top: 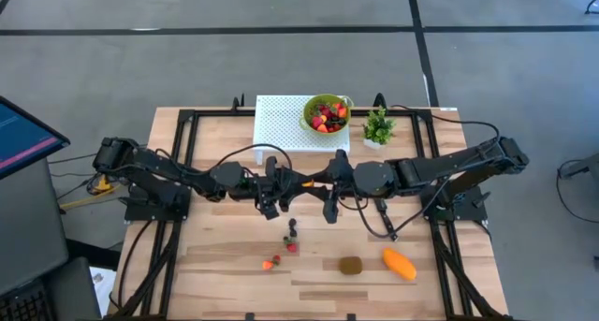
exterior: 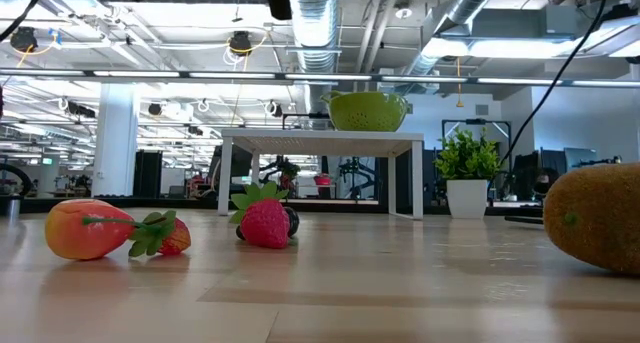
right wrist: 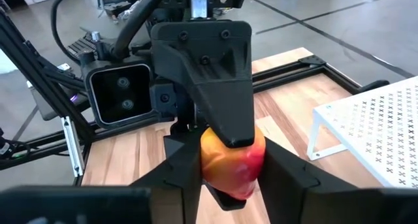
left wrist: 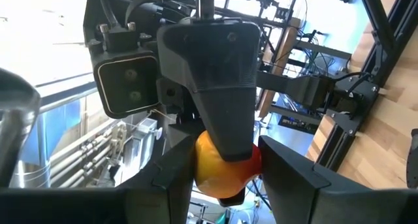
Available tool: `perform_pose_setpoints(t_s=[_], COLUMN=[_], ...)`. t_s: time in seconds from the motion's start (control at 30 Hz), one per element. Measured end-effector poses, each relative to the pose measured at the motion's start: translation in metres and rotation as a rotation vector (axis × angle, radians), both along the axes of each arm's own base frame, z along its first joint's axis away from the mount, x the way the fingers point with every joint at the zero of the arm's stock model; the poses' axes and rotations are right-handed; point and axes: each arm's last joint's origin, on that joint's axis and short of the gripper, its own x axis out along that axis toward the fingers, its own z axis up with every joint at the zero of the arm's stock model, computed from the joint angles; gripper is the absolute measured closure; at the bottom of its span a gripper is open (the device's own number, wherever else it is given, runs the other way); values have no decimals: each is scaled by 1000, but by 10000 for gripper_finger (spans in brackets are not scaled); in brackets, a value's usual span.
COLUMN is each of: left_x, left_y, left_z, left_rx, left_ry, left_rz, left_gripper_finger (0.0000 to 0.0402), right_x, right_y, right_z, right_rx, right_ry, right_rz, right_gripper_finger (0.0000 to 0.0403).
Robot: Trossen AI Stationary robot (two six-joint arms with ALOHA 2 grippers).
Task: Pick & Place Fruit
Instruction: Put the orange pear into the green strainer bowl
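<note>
The round fruit (top: 307,183) is held in both my closed grippers, so my left gripper should open before my right gripper takes the fruit to the green bowl (top: 327,115).
A round orange-and-red fruit (top: 307,182) hangs above the middle of the table between my two grippers, which meet tip to tip. My left gripper (left wrist: 225,185) comes from the table's left and my right gripper (right wrist: 232,185) from its right; both are shut on this fruit. On the table in front lie a strawberry with dark berries (top: 292,239), small red and orange pieces (top: 272,263), a brown kiwi (top: 351,265) and an orange mango (top: 399,263). My left gripper pinches the fruit's two opposite sides (left wrist: 204,160) between its two fingers (left wrist: 173,178), coming level from the table's left. The fruit is lifted clear of the table. My right gripper's finger (left wrist: 219,87) covers part of the fruit. My right gripper pinches the same fruit on two opposite sides (right wrist: 256,160) between its fingers (right wrist: 287,172), coming nearly level from the table's right, turned crosswise to the left gripper's fingers. My left gripper's finger (right wrist: 215,74) lies over part of the fruit.
A green bowl (top: 327,114) full of fruit stands on a white perforated stand (top: 281,123) at the far edge, with a small potted plant (top: 378,127) to its right. In the low view the kiwi (exterior: 597,215) lies close to the camera.
</note>
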Motion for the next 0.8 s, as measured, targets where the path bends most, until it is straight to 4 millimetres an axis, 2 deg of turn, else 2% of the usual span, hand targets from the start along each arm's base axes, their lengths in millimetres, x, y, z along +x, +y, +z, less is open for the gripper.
perform_pose_setpoints(t_s=[0.17,0.5,0.6,0.8], left_x=[0,-1,-1,-1], left_y=[-1,-3,-3,-3], left_z=[0,0,0,1], left_rx=[-2,-9,-9,-11], left_ry=[2,4,0,-9], left_rz=[7,33,34,34], left_gripper_finger=[238,134,114,111], right_x=[0,1,-1,-5], right_y=[0,-4,-16,-59], right_z=[0,0,0,-4], right_rx=[-2,-4,-17,-29], right_ry=[0,2,27,115], right_rz=[1,-12,-42,-176], right_gripper_finger=[292,284,286,280])
